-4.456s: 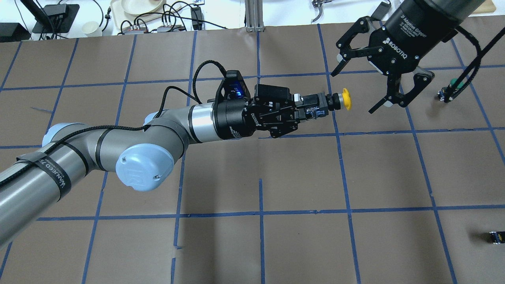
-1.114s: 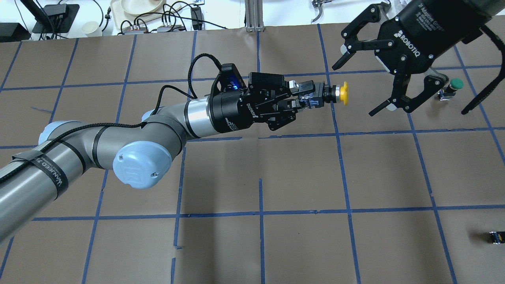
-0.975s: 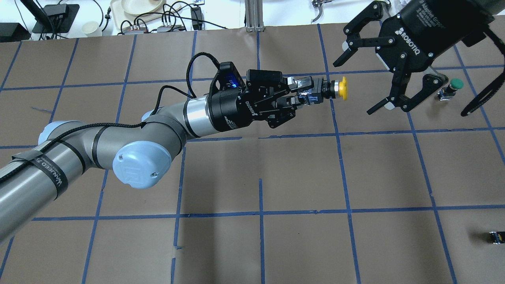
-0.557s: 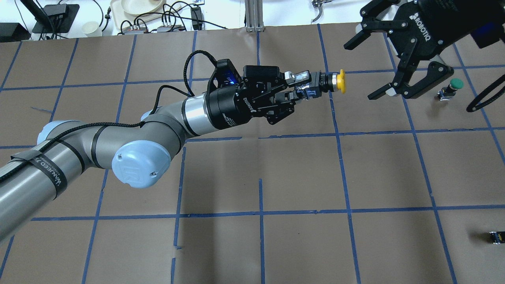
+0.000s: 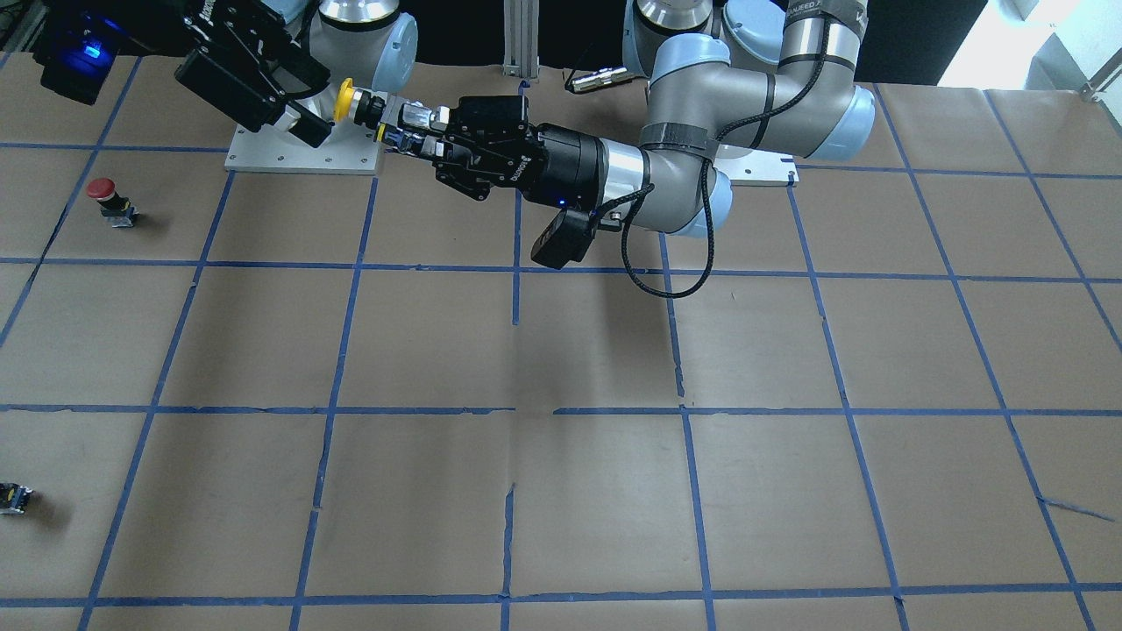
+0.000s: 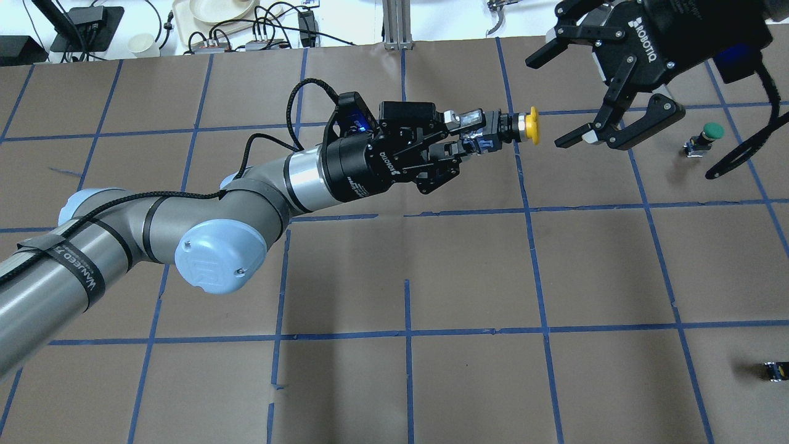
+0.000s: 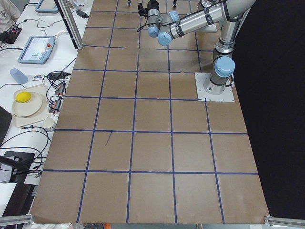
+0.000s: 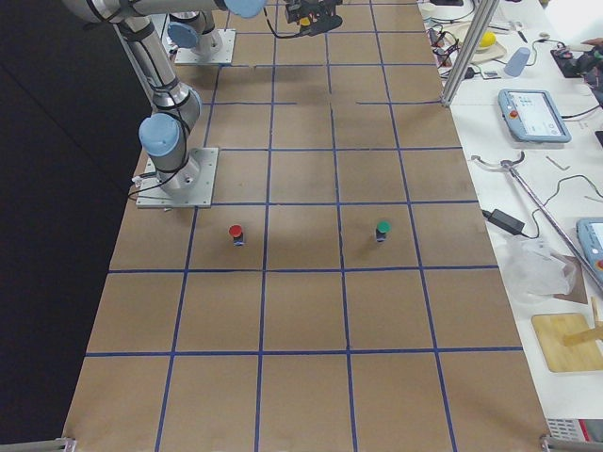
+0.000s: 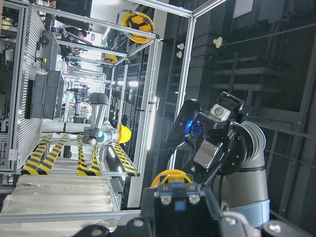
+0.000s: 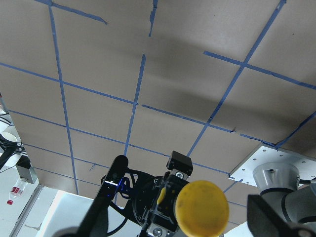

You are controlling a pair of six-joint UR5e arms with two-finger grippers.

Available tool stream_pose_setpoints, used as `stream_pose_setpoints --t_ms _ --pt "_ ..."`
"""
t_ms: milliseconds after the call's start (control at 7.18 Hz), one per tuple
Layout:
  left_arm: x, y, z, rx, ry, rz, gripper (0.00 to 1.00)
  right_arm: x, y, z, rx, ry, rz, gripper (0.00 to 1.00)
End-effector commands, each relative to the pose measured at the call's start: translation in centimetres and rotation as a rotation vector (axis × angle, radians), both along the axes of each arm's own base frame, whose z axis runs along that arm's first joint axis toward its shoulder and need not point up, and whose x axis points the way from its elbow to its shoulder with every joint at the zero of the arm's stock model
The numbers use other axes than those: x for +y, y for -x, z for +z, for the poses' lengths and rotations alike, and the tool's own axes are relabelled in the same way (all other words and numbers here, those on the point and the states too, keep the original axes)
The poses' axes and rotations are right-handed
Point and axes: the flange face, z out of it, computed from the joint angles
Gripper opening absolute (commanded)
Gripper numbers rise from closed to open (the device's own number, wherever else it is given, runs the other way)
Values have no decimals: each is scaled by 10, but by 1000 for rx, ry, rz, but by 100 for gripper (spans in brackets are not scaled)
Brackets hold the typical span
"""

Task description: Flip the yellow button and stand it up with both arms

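Note:
The whole button (image 5: 380, 116) should come along stiffly when I carry it by the cap end, because the yellow cap (image 5: 344, 100) sticks straight out from its body.
The yellow button (image 6: 532, 126) is held in the air, lying sideways, with its cap pointing away from my left gripper (image 6: 474, 132), which is shut on its black and grey body. In the front-facing view the cap (image 5: 347, 98) faces my right gripper (image 5: 311, 92). My right gripper (image 6: 545, 102) is open, just to the right of the cap, with its jaws spread around the line of the button and not touching it. In the right wrist view the cap (image 10: 201, 207) sits between the two open fingers (image 10: 98, 217). The left wrist view shows the cap's edge (image 9: 170, 176) past the body.
A green-capped button (image 6: 712, 131) stands on the brown papered table (image 6: 468, 271) to the right of my right gripper. A red-capped button (image 5: 102, 188) stands near the robot's right. A small dark part (image 6: 775, 370) lies at the near right edge.
My left gripper has lifted the yellow button a little farther from the robot and kept its hold. My right gripper has swung up, then come leftward toward the cap, still open.

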Motion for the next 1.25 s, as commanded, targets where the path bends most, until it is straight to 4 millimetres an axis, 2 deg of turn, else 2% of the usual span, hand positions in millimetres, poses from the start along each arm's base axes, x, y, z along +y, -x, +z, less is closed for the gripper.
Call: stream_pose_setpoints --t_ms 0,418,696,835,975,1114 --pt "0 0 -1 -2 1 -1 1 12 -2 3 -6 -26 -12 100" --pt "0 0 1 -2 0 -3 1 17 -6 -13 -35 -67 -12 100" --pt "0 0 0 -3 -2 -3 1 17 -6 -12 -42 -65 -14 98" --pt "0 0 1 -2 0 -3 1 18 -8 -10 -57 -62 -17 91" --pt "0 0 1 -2 -2 -3 1 17 -8 -10 -68 -65 -19 87" --pt "0 0 1 -2 -2 -3 1 17 -8 -12 -67 -67 -18 76"
